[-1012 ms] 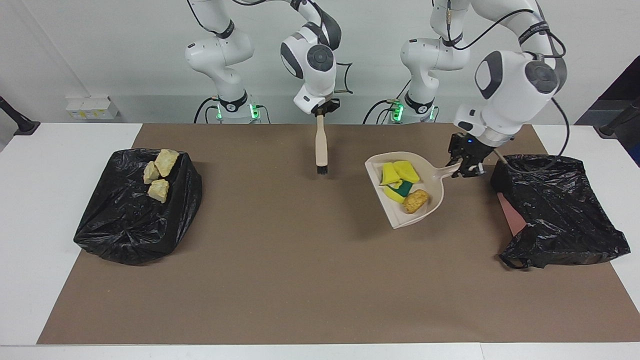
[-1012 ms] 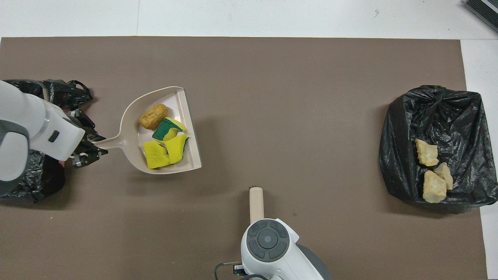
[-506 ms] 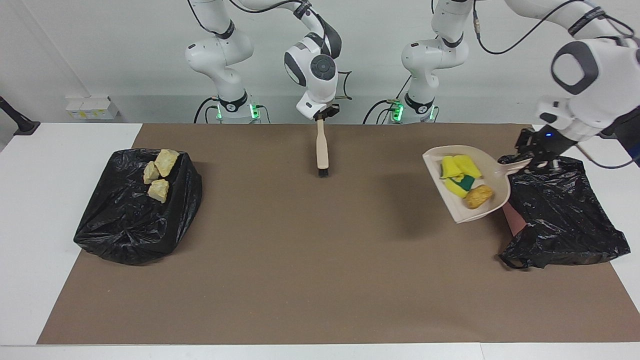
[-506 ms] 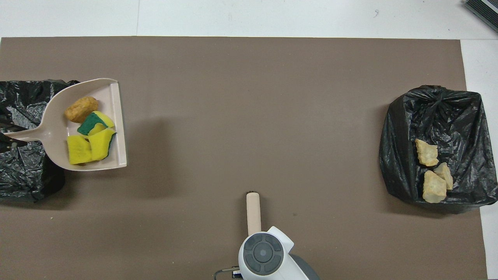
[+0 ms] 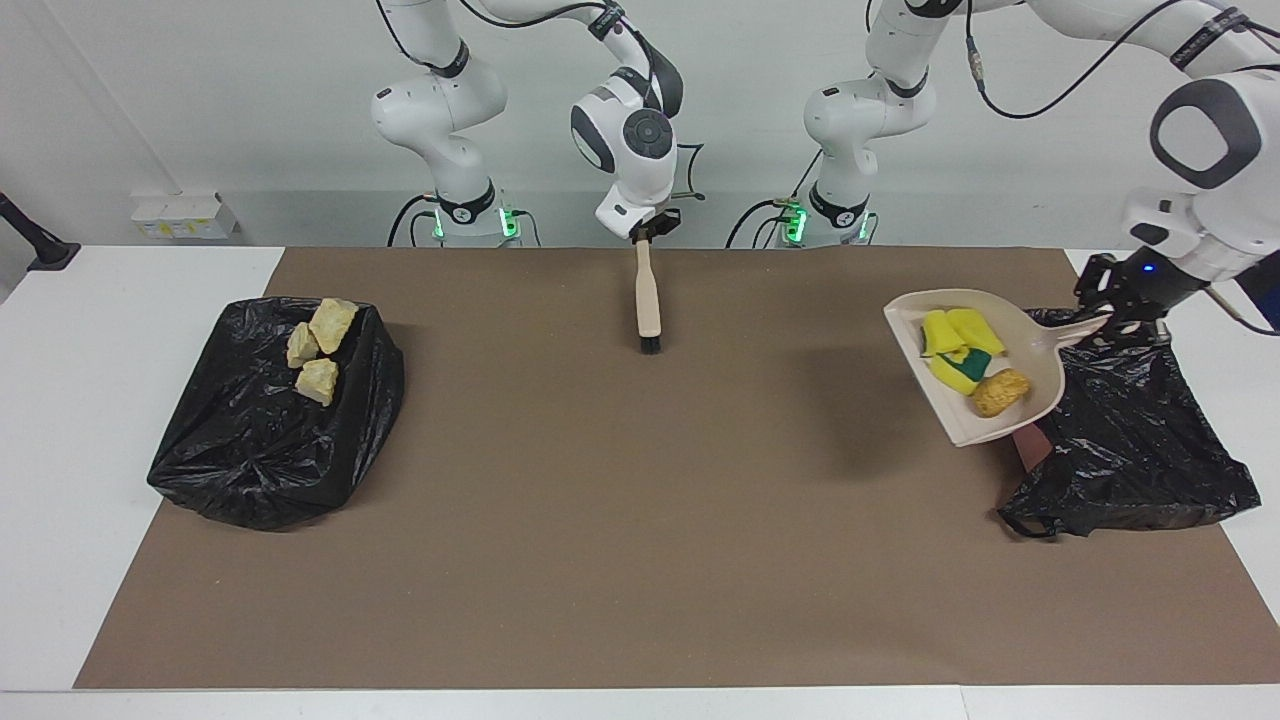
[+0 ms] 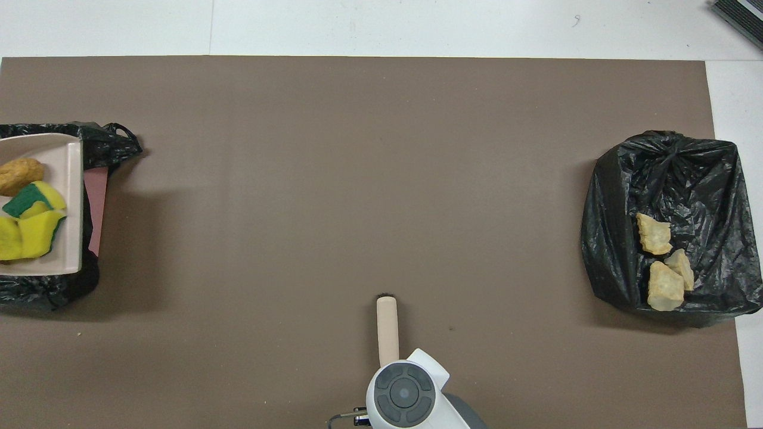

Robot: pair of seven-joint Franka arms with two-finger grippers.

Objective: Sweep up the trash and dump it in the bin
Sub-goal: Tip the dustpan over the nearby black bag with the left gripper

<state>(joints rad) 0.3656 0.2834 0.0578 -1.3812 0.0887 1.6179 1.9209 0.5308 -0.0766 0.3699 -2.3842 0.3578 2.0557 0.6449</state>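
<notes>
The beige dustpan's open edge (image 5: 921, 374) sticks out past the edge of the black bin bag (image 5: 1140, 444) over the mat. My left gripper should pull it back over the black bin bag before tipping.
My left gripper (image 5: 1115, 320) is shut on the handle of the beige dustpan (image 5: 1040, 365), which hangs tilted over the edge of the black bin bag (image 5: 1130, 440) at the left arm's end. The trash in the pan is yellow sponge pieces (image 5: 955, 335), one with green, and a brown bread roll (image 5: 1000, 392). The overhead view cuts off the pan (image 6: 71, 179), the sponges (image 6: 30, 229) and the roll (image 6: 18, 173) at its edge. My right gripper (image 5: 645, 228) holds the beige brush (image 5: 647, 295) by its handle end, bristles on the mat.
A second black bag (image 5: 260, 430) lies at the right arm's end with three golden pastries (image 5: 320, 350) on top. A pink bin edge (image 6: 98, 208) shows under the bag by the dustpan. A brown mat (image 5: 640, 520) covers the table.
The left arm has carried the loaded dustpan from mid-table to over the bin bag. The right gripper with the brush has drawn slightly toward the robots.
</notes>
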